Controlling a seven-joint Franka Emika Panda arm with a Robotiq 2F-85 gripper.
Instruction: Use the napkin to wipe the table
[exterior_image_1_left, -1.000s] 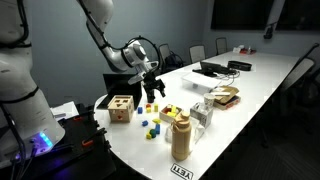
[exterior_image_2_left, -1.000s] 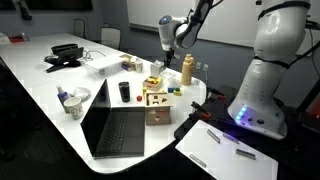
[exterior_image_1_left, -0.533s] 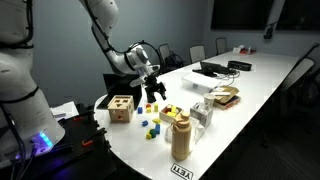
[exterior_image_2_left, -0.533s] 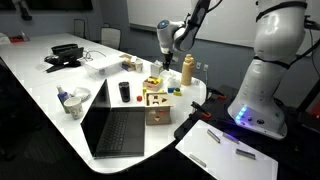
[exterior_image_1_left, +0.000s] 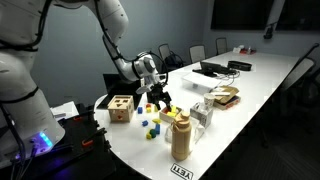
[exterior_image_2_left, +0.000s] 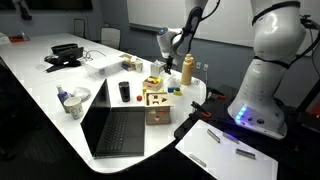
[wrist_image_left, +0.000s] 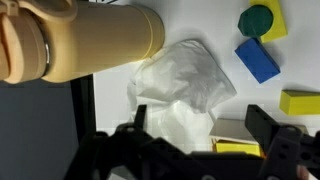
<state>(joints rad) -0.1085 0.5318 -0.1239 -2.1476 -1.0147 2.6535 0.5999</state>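
Observation:
The napkin (wrist_image_left: 186, 72) is between my open fingers and away from the blue block, so I keep lowering my gripper until it can close on the crumpled cloth (wrist_image_left: 183, 100).
A crumpled white napkin (wrist_image_left: 185, 85) lies on the glossy white table (exterior_image_1_left: 262, 88), which also shows in the other exterior view (exterior_image_2_left: 38, 88). In the wrist view the napkin lies next to a tan bottle (wrist_image_left: 80, 40) that runs across the top of the picture. My gripper (wrist_image_left: 200, 130) is open, its two black fingers still well above the napkin. In both exterior views the gripper (exterior_image_1_left: 158, 97) (exterior_image_2_left: 160, 62) hangs over the end of the table, above small blocks.
Blue (wrist_image_left: 258, 58), green (wrist_image_left: 256, 20) and yellow (wrist_image_left: 300, 100) blocks lie beside the napkin. A wooden shape-sorter box (exterior_image_1_left: 121, 108), a tan bottle (exterior_image_1_left: 181, 137) and a laptop (exterior_image_2_left: 115, 130) stand near the table's end. A black cup (exterior_image_2_left: 124, 92) and a small open wooden box of coloured blocks stand nearby.
The gripper has come down toward the table and shifted a little along it toward the blocks. Nothing else has moved.

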